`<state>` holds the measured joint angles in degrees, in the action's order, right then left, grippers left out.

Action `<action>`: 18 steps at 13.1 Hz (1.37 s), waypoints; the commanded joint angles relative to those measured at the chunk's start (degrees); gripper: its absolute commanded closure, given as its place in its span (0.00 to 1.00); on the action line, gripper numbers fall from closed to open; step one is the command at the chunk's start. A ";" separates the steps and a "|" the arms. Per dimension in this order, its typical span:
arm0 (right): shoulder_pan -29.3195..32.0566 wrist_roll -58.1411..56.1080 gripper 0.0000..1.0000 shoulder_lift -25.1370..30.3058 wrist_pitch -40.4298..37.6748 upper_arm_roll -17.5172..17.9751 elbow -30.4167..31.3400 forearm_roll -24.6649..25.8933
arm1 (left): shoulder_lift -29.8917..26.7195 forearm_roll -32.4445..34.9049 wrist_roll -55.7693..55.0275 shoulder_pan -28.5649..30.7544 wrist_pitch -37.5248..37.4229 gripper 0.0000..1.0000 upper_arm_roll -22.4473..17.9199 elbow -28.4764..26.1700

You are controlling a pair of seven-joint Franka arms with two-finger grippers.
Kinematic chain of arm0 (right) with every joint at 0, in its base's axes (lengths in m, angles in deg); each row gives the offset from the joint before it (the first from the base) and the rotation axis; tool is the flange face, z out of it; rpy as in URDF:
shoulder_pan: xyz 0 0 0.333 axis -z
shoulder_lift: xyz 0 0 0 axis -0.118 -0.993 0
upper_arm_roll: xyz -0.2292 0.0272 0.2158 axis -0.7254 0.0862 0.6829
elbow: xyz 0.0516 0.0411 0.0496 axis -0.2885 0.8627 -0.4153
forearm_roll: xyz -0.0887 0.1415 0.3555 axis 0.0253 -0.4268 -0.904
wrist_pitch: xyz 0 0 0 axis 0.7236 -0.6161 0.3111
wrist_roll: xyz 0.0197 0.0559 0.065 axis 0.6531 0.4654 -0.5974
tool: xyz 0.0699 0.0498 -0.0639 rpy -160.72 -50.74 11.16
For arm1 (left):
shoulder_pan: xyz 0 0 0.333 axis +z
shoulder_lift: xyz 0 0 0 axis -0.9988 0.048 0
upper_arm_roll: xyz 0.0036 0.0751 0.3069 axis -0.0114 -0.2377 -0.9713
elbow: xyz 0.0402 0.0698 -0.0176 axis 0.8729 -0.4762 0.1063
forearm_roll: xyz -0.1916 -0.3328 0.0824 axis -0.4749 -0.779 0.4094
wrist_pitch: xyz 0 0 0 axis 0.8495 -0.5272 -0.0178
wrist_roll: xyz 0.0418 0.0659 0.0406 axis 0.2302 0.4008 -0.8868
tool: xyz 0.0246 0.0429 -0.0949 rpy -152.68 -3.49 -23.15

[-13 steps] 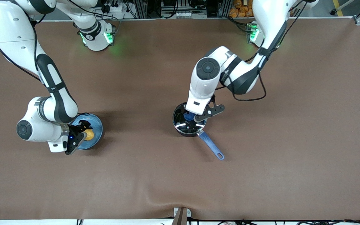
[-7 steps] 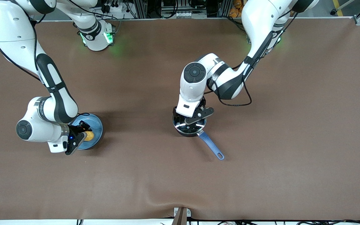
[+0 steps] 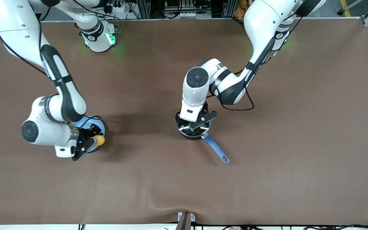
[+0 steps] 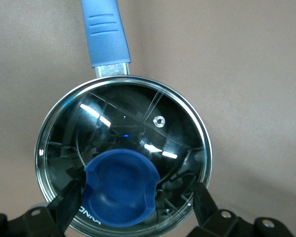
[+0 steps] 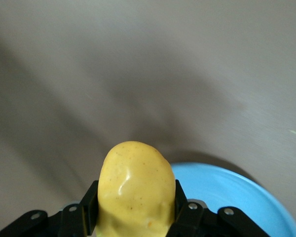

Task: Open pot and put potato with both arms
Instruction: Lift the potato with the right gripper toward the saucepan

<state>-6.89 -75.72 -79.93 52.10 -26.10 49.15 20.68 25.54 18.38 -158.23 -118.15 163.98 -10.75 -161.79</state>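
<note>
I can see only darkness and reflections through the glass lid [image 4: 130,111], so I expect to find the black pot [image 3: 190,136] empty when I take the lid off.
The black pot [image 3: 193,131] stands mid-table with its glass lid [image 4: 138,113] on and its blue handle [image 3: 216,150] pointing toward the front camera. My left gripper [image 3: 193,123] is low over the lid. It is open, with one finger [image 4: 64,205] on each side of the blue knob [image 4: 121,187]. My right gripper [image 3: 94,140] is shut on the yellow potato [image 3: 99,140], which it holds over the edge of the light-blue plate [image 3: 85,121]. In the right wrist view the potato [image 5: 135,190] sits between the black fingers [image 5: 89,202], with the plate [image 5: 232,195] below.
The brown table mat [image 3: 283,127] stretches wide around the pot and between pot and plate. A small metal bracket [image 3: 185,220] sits at the table's front edge.
My left gripper has moved from beside the lid to over it, and its fingers now straddle the knob. My right gripper has lifted the potato off the plate's middle, toward its edge.
</note>
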 commanded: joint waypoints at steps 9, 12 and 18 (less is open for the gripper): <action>-13.32 46.36 0.98 5.22 0.16 7.36 0.67 -0.22 | 0.59 1.91 -2.60 -0.21 -1.82 0.17 -0.93 0.67; -16.23 53.50 1.00 5.22 2.09 7.36 0.58 -0.05 | 0.68 1.82 -3.04 -0.21 -1.83 0.25 -0.84 0.76; -18.69 63.87 1.00 4.96 5.17 7.36 0.67 0.04 | -0.55 1.21 -3.40 -0.12 -4.62 1.00 -0.84 1.37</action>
<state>-24.40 -16.00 -75.76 56.58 -18.34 49.15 20.70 25.73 18.41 -160.13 -118.11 162.39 -11.68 -161.79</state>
